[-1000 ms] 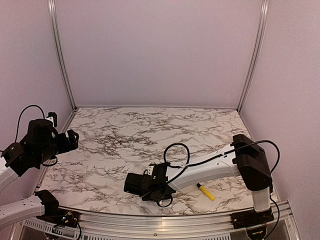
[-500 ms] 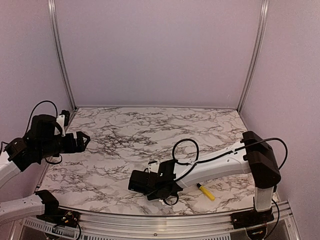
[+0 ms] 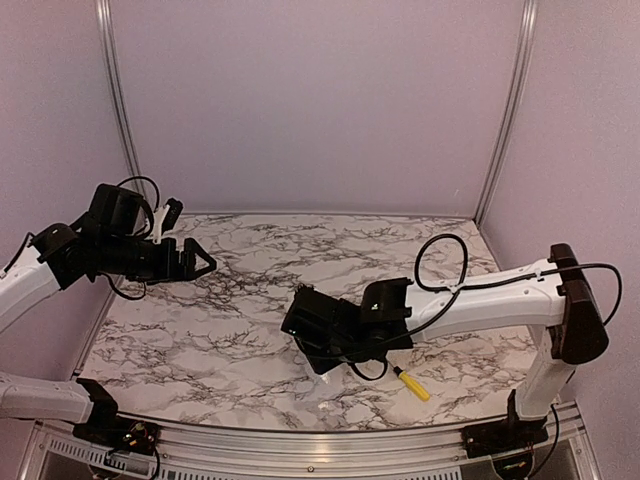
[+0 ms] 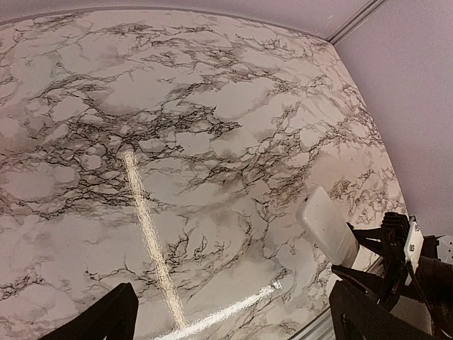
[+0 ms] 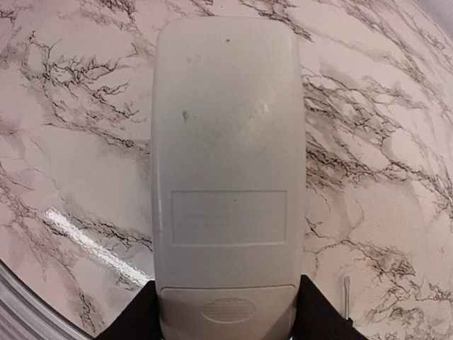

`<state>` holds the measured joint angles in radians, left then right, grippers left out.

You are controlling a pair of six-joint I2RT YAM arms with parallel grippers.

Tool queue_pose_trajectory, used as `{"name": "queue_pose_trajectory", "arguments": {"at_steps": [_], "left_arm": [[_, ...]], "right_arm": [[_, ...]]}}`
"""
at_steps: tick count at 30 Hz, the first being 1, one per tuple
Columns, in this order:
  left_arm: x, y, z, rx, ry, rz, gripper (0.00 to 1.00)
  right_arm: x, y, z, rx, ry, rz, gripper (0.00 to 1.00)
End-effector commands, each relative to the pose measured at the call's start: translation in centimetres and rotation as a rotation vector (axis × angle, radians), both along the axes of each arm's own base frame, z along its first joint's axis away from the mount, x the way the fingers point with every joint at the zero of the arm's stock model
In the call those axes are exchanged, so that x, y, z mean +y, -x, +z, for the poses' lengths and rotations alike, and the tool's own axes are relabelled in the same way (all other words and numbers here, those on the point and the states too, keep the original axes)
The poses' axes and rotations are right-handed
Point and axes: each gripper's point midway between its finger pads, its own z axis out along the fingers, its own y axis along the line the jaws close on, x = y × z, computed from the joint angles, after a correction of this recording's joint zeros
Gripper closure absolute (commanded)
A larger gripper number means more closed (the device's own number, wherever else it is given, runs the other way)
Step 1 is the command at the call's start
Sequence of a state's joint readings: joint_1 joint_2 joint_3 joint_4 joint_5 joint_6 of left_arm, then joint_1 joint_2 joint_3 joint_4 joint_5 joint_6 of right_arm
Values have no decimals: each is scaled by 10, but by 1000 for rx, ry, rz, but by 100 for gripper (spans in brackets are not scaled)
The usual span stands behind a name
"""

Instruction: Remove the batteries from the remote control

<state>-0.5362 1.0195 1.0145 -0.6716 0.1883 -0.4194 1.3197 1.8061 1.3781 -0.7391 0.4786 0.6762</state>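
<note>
I should continue to move my left gripper until it closes on the remote control's far end (image 5: 226,42), because that end is free and my right gripper is at the battery cover (image 5: 228,310).
My right gripper (image 5: 226,315) is shut on the near end of the remote control (image 5: 226,170), a slim white bar held above the table with its back side up. Its battery cover (image 5: 228,306), with an oval grip patch, sits closed between my fingers. The batteries are hidden inside. In the top view the right gripper (image 3: 328,348) hovers over the table's middle front, with the remote (image 3: 324,374) hidden behind it. My left gripper (image 3: 196,262) is open and empty, raised at the left and pointing towards the middle. The left wrist view shows the remote (image 4: 327,225) at its right.
A yellow-handled screwdriver (image 3: 412,384) lies on the marble table (image 3: 250,290) near the front right, beside the right arm; its metal tip (image 5: 346,292) shows in the right wrist view. Walls close off the left, back and right.
The right arm has lifted the remote off the table and carried it right and back. The left arm has risen and swung right towards the middle.
</note>
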Motion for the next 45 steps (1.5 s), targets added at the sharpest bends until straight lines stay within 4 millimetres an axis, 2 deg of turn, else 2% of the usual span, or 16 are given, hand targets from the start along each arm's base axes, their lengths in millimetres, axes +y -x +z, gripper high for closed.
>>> {"name": "queue_pose_trajectory", "arguments": {"at_steps": [1,5,10,13,16,21,26,32,38,42,45], "left_arm": [[-17,13,-7,137,63,-58,1],[-35,16,-14,212,104,-136,2],[-68,19,-2,233,230,-301,3],[-81,11,1,224,283,-337,1],[-92,5,-11,288,313,-372,6],[-111,10,-9,316,428,-497,15],[-118,11,-13,340,448,-564,19],[-121,11,-25,385,445,-590,28],[-122,15,-24,405,459,-613,33],[-123,19,-25,431,474,-632,48],[-122,24,-28,446,469,-656,53]], "right_arm": [[0,-8,36,-40,-48,117,94],[1,-8,54,-64,-68,205,94],[9,-7,70,-98,-69,323,95],[15,-12,77,-130,-72,362,95],[25,-16,83,-154,-95,387,94],[45,-15,87,-166,-139,438,97],[54,-16,91,-177,-160,453,97],[56,-20,109,-225,-191,451,98],[55,-21,107,-238,-173,466,99],[56,-23,107,-249,-161,469,99],[57,-26,108,-260,-162,465,99]]}}
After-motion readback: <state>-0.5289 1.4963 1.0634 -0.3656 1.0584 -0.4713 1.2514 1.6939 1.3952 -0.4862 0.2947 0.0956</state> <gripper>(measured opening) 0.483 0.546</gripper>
